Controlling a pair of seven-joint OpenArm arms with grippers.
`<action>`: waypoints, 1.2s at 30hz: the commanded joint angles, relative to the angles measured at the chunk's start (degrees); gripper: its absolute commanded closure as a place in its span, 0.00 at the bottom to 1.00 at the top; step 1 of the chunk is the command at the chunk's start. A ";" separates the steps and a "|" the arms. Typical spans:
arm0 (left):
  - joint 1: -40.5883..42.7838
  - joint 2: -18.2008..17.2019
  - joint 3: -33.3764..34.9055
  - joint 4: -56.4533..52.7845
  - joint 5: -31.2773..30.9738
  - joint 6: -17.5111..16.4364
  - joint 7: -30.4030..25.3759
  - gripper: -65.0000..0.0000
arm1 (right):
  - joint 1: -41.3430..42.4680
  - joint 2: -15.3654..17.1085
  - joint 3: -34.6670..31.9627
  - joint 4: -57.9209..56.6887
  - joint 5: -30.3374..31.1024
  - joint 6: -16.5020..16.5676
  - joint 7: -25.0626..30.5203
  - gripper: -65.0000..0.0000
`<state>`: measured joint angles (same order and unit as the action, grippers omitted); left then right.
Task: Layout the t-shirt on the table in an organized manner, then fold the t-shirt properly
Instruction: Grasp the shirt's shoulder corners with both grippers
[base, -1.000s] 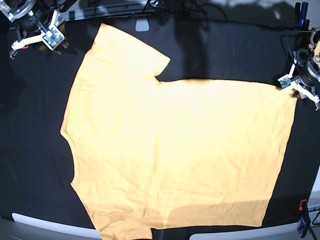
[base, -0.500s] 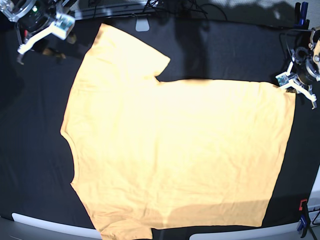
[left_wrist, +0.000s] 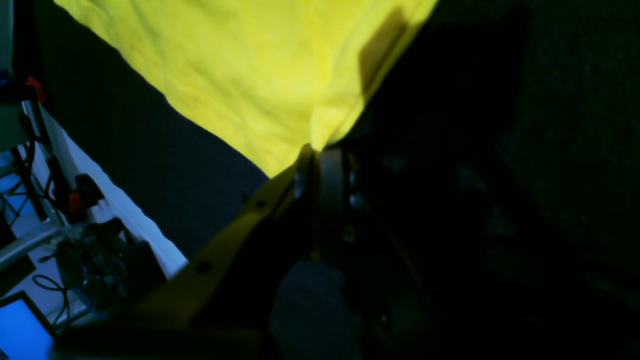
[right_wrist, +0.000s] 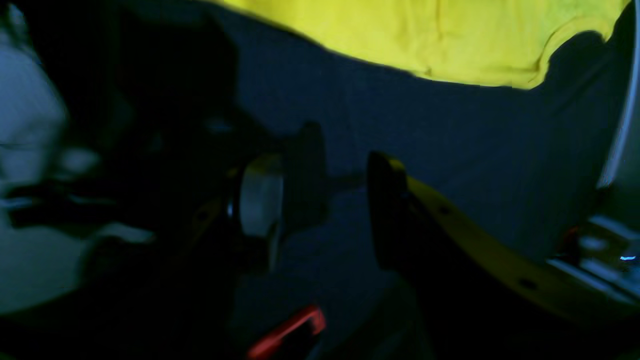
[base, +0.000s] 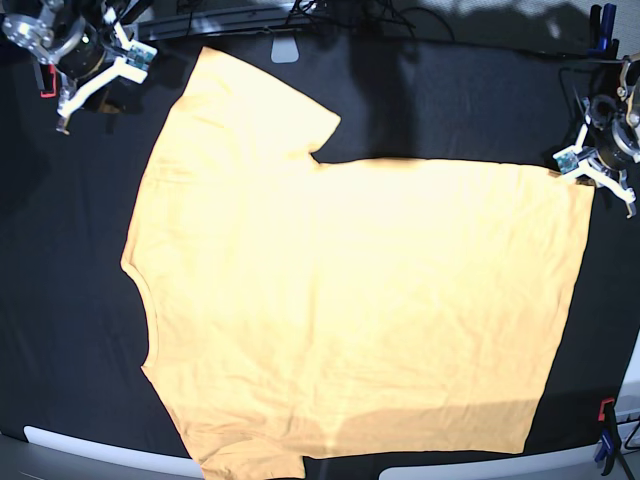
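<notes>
The t-shirt's far sleeve (base: 256, 460) is at the table's far edge, so next my right gripper grabs the t-shirt's near shoulder (base: 184, 112) and both grippers first pull the t-shirt toward my base.
The light orange-yellow t-shirt (base: 350, 300) lies spread flat on the black-clothed table (base: 70, 300), collar side to the left and hem to the right. My left gripper (base: 588, 168) sits at the hem's far right corner. In the left wrist view it (left_wrist: 322, 150) is shut on that corner of the t-shirt (left_wrist: 260, 75). My right gripper (base: 98, 75) is at the far left, off the shirt, beside the upper sleeve. In the right wrist view it (right_wrist: 340, 185) is open and empty above black cloth, with the t-shirt's edge (right_wrist: 425, 40) farther off.
Blue clamps (base: 603, 25) stand at the far right corner and a red-and-blue clamp (base: 606, 430) at the near right edge. A small white piece (base: 285, 50) lies at the back edge by the sleeve. Cables run behind the table.
My right gripper has moved down and to the right, closer to the upper sleeve. My left gripper has barely moved; the hem corner it holds shifted slightly right.
</notes>
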<state>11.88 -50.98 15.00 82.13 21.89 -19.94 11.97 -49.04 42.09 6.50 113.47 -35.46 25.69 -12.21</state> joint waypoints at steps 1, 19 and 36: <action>-0.35 -1.27 -0.48 0.46 0.13 0.39 -0.07 1.00 | 1.05 1.36 -1.46 0.31 -0.85 -2.19 0.59 0.58; -0.35 -1.25 -0.48 0.46 0.13 0.39 0.44 1.00 | 12.17 8.22 -20.74 -3.48 -12.35 -2.97 -4.59 0.58; -0.35 -1.27 -0.50 0.46 0.15 0.39 1.70 1.00 | 20.50 2.80 -25.88 -5.53 -12.37 -0.76 0.63 0.58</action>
<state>11.86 -50.98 15.00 82.13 21.87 -19.79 13.10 -28.84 44.16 -19.64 107.59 -47.90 25.26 -11.57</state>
